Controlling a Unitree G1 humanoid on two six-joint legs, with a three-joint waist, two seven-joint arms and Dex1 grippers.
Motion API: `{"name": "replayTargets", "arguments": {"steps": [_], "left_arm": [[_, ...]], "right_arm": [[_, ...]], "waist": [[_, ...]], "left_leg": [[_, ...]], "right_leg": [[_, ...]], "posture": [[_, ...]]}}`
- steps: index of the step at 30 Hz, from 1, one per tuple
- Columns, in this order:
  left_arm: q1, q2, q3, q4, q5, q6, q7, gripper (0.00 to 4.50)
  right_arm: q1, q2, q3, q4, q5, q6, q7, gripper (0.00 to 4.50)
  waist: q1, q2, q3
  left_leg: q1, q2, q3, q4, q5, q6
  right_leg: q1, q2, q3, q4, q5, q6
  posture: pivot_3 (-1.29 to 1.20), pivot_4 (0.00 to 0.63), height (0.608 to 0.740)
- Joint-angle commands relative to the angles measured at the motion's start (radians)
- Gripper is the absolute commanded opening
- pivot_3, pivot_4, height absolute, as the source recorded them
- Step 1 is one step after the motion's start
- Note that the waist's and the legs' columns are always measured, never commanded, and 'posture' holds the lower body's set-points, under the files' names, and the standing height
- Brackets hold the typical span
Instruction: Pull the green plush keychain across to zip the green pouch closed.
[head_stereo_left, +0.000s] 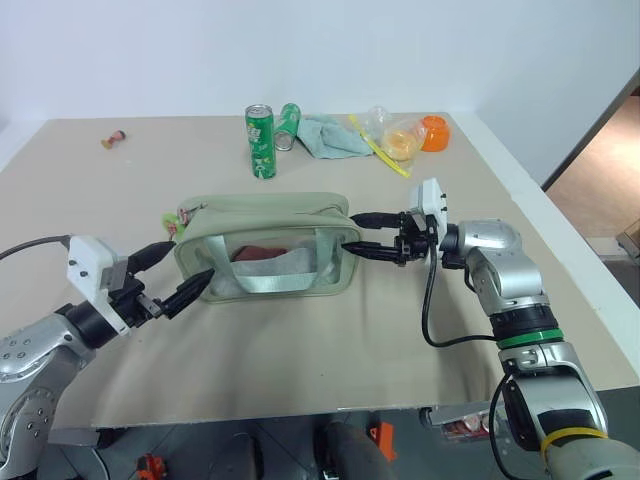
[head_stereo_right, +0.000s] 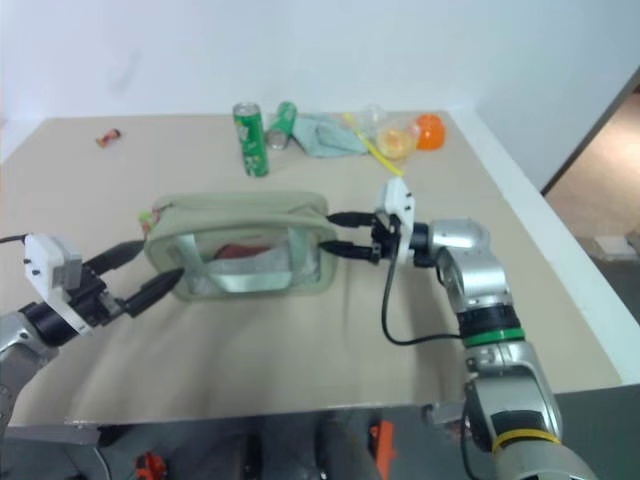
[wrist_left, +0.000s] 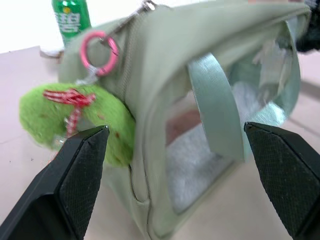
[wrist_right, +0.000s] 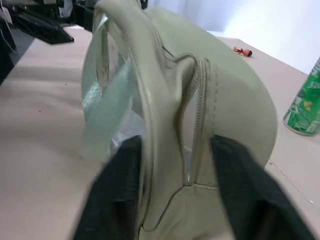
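Observation:
Next, I lay the green plush keychain (head_stereo_left: 171, 225), which hangs over the pouch's end, on top with my left gripper while my right gripper pinches the front rim (head_stereo_left: 337, 229).
The green pouch (head_stereo_left: 265, 245) stands upright at mid-table, its strap handle (head_stereo_left: 270, 282) and clear panel facing me. The green plush keychain (head_stereo_left: 172, 220) hangs by a pink ring (wrist_left: 98, 52) at the pouch's left end. My left gripper (head_stereo_left: 180, 268) is open, level, its fingers (wrist_left: 75, 165) straddling that left end just beside the keychain without touching it. My right gripper (head_stereo_left: 355, 232) is open at the pouch's right end, a finger on either side of the end seam where the zipper (wrist_right: 200, 100) stops.
At the back stand a green soda can (head_stereo_left: 260, 141), a second can on its side (head_stereo_left: 288, 125), a teal cloth (head_stereo_left: 333, 135), a clear bag with yellow contents (head_stereo_left: 400, 140) and an orange piece (head_stereo_left: 434, 132). A small red item (head_stereo_left: 115, 140) lies far left. The table's right edge (head_stereo_left: 560, 250) is close to my right arm.

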Motion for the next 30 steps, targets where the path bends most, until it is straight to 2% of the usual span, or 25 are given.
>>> {"name": "replayTargets", "arguments": {"steps": [1,9,14,15,20,25,30], "left_arm": [[0.000,-0.001,0.034,-0.007,-0.010,-0.010,0.007,4.50],[0.014,0.000,0.037,0.014,0.003,-0.024,-0.003,4.50],[0.011,0.010,0.024,0.026,0.025,-0.033,-0.018,4.50],[0.007,0.010,0.022,0.027,0.027,-0.033,-0.018,4.50],[-0.016,0.004,0.040,0.037,0.013,-0.023,0.000,4.50],[-0.043,0.012,0.074,0.090,0.017,-0.003,0.041,4.50],[-0.111,0.065,0.077,0.188,0.076,-0.024,0.044,4.50]], "right_arm": [[0.015,-0.019,-0.040,-0.101,0.026,0.039,-0.036,2.31],[0.041,-0.025,-0.082,-0.288,0.120,0.203,-0.122,2.31],[0.031,-0.024,-0.075,-0.300,0.137,0.247,-0.131,2.31],[0.033,-0.025,-0.070,-0.296,0.135,0.246,-0.126,1.76],[0.050,-0.030,-0.060,-0.289,0.120,0.234,-0.112,0.11],[0.056,-0.033,-0.054,-0.288,0.102,0.209,-0.103,0.04],[0.063,-0.048,-0.048,-0.297,0.087,0.187,-0.087,0.04]], "waist": [[0.000,0.000,0.000],[0.000,0.000,0.000],[0.000,0.000,0.000],[0.000,0.000,0.000],[0.000,0.000,0.000],[0.000,0.000,0.000],[0.001,0.000,0.000]], "left_leg": [[0.000,0.000,0.000,0.000,0.000,0.000],[0.000,0.000,0.000,0.000,0.000,0.000],[0.000,0.000,0.000,0.000,0.000,0.000],[0.000,0.000,0.000,0.000,0.000,0.000],[0.000,-0.001,0.000,0.000,0.000,0.000],[0.000,0.000,-0.001,0.000,0.000,0.000],[0.000,0.000,-0.001,0.000,0.000,0.000]], "right_leg": [[0.000,0.000,0.000,0.000,0.000,0.000],[0.000,0.000,0.000,0.000,0.000,0.000],[0.000,0.000,0.000,0.000,0.000,0.000],[0.000,0.000,0.000,0.000,0.000,0.000],[0.000,0.000,0.000,0.000,0.000,0.000],[0.000,0.000,-0.001,0.000,0.000,0.000],[0.000,0.000,-0.001,0.000,0.000,0.000]], "posture": [[0.00,0.150,0.740],[0.00,0.150,0.740],[0.00,0.150,0.740],[0.00,0.150,0.740],[0.00,0.150,0.740],[0.00,0.150,0.740],[0.00,0.150,0.740]]}}
